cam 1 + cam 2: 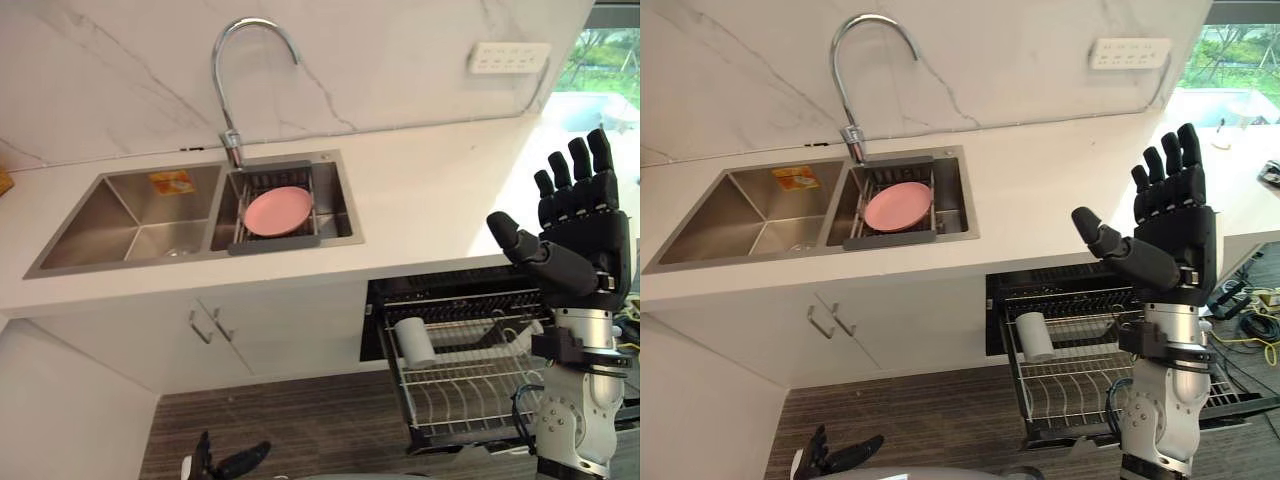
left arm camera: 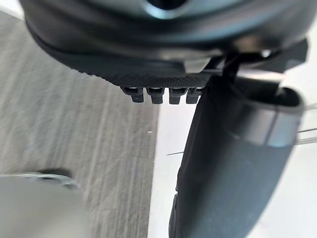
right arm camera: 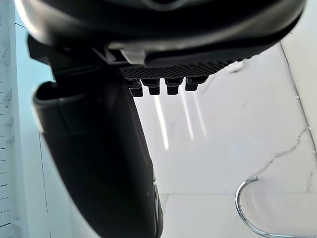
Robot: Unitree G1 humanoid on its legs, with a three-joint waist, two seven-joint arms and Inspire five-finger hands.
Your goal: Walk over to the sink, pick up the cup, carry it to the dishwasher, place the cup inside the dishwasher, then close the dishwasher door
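Observation:
My gripper will lift the pink plate (image 1: 278, 211), and the plate will come free and leave the drainer (image 1: 274, 244) where it is, because the drainer reaches across the basin under the plate.
A white cup (image 1: 413, 340) lies on its side at the left end of the dishwasher's pulled-out wire rack (image 1: 470, 385), below the counter. My right hand (image 1: 580, 235) is raised above and to the right of the rack, well apart from the cup. It is open, fingers straight up and thumb out, with nothing in it. My left hand (image 1: 228, 462) hangs low over the floor at the bottom edge, fingers relaxed and empty. The dishwasher's dark opening (image 1: 1060, 285) sits under the counter's edge.
A double steel sink (image 1: 130, 215) is set in the white counter, with a pink plate (image 1: 278, 210) on a drainer in its right basin and a curved tap (image 1: 235, 60) behind. White cabinet doors (image 1: 210, 325) stand left of the dishwasher. A socket strip (image 1: 508, 57) is on the wall.

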